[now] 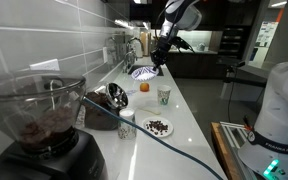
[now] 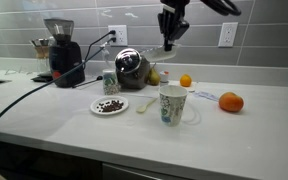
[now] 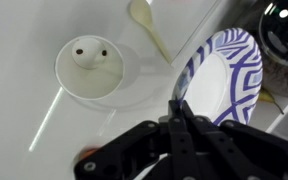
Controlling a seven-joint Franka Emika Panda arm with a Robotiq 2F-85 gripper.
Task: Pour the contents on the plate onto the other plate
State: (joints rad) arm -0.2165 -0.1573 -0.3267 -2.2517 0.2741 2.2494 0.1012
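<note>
The patterned plate is empty, with the dark bits on the white plate (image 2: 110,105), so my gripper should keep going to the counter (image 2: 199,96) by the oranges and let go there.
My gripper (image 3: 179,108) is shut on the rim of the plate with the blue-purple pattern (image 3: 224,75) and holds it tilted, high above the counter. Its visible face is bare. In an exterior view the gripper (image 1: 156,62) and the plate (image 1: 142,72) hang over the far part of the counter. The contents (image 1: 157,127), a small heap of dark bits, lie on the other plate (image 1: 146,131), plain white, nearer the camera. The heap (image 2: 109,105) on that plate (image 2: 96,107) also shows left of the cup, with the gripper (image 2: 168,43) above and behind.
A patterned paper cup (image 2: 171,103) stands mid-counter and shows from above in the wrist view (image 3: 89,68). Oranges (image 2: 185,80) (image 2: 231,102), a pale spoon (image 3: 149,25), a glass jar of coffee beans (image 2: 131,65) and a coffee grinder (image 2: 62,50) stand around. The tiled wall runs behind.
</note>
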